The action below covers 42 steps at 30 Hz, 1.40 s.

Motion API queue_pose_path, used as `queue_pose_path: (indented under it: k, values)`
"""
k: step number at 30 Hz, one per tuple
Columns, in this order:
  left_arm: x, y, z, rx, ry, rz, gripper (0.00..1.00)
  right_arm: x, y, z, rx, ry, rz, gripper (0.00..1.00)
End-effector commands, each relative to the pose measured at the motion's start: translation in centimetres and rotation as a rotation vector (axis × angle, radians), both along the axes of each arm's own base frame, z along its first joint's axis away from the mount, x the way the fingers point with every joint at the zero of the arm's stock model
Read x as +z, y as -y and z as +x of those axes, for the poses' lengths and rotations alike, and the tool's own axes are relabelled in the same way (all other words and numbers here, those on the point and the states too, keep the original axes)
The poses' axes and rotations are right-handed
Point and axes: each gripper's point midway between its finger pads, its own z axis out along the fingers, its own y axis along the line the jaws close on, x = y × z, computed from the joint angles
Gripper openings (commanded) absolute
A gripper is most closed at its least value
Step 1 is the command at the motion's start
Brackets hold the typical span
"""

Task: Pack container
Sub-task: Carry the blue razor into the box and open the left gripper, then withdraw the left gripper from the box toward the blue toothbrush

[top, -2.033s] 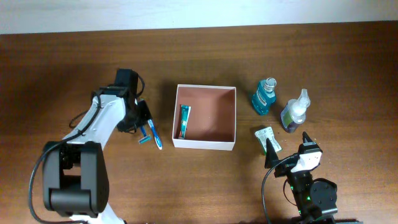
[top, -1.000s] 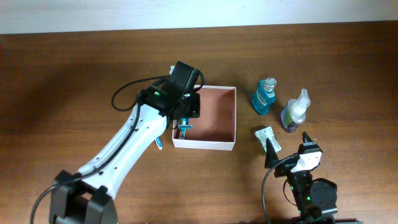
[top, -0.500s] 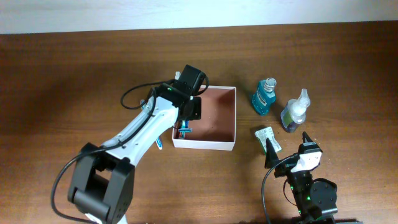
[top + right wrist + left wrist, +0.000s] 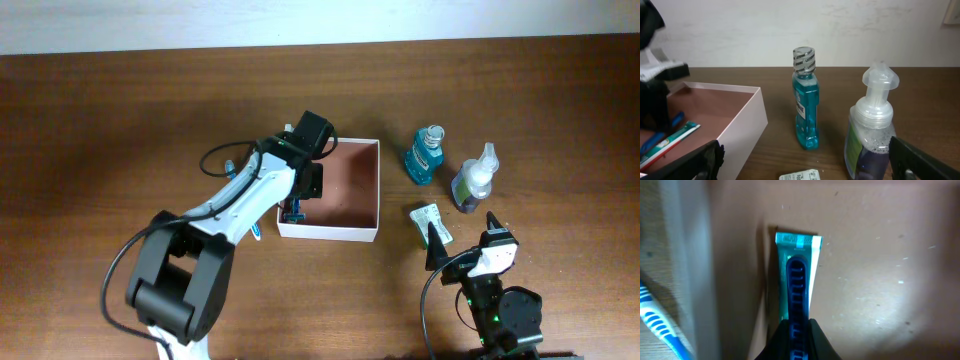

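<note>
The razor in the robot's left gripper hangs over the toothpaste tube (image 4: 799, 244), already inside the container, so next the left gripper will open right there and let the razor drop, and it will come to rest on the container's bottom (image 4: 332, 200) next to the tube.
The container (image 4: 378, 190) is a square white-walled box with a reddish-brown inside, at the table's middle. A green toothpaste tube (image 4: 812, 265) lies along its left wall. My left gripper (image 4: 297, 204) is inside the container at its left side, shut on a blue razor (image 4: 796, 287) held just above the tube. My right gripper (image 4: 462, 228) is open and empty at the front right, apart from the container. In the right wrist view the container's white wall (image 4: 742, 122) is at the left.
A blue toothbrush (image 4: 255, 229) lies on the table left of the container, also in the left wrist view (image 4: 657, 322). A teal mouthwash bottle (image 4: 424, 155), a purple pump bottle (image 4: 472, 180) and a small sachet (image 4: 428, 218) stand right of it.
My left arm swung from the table left of the container into it, carrying the blue razor, and has lowered over the toothpaste tube. The right arm has not moved.
</note>
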Motion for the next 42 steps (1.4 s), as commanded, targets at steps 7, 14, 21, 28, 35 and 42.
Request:
queue_pose_path:
  k: [7,14,21,28,35,42]
  values:
    - [-0.6,0.1,0.4,-0.012,-0.001,0.022,0.15,-0.3,0.0,0.0,-0.004,-0.008,0.01,0.98]
    - [0.1,0.3,0.7,-0.012,0.007,0.017,0.26,-0.3,0.0,0.0,-0.004,-0.008,0.01,0.98]
    - [6.1,1.2,1.9,-0.016,0.019,-0.008,0.25,-0.3,0.0,0.0,-0.004,-0.008,0.01,0.98]
    - [9.2,-0.5,1.7,-0.001,-0.012,0.023,0.0,-0.3,0.0,0.0,-0.004,-0.008,0.01,0.98]
    - [8.5,-5.6,1.1,0.097,-0.101,0.077,0.01,-0.3,0.0,0.0,-0.004,-0.008,0.01,0.98]
    - [6.5,-6.9,-0.5,0.121,-0.189,0.077,0.01,-0.3,0.0,0.0,-0.004,-0.008,0.01,0.98]
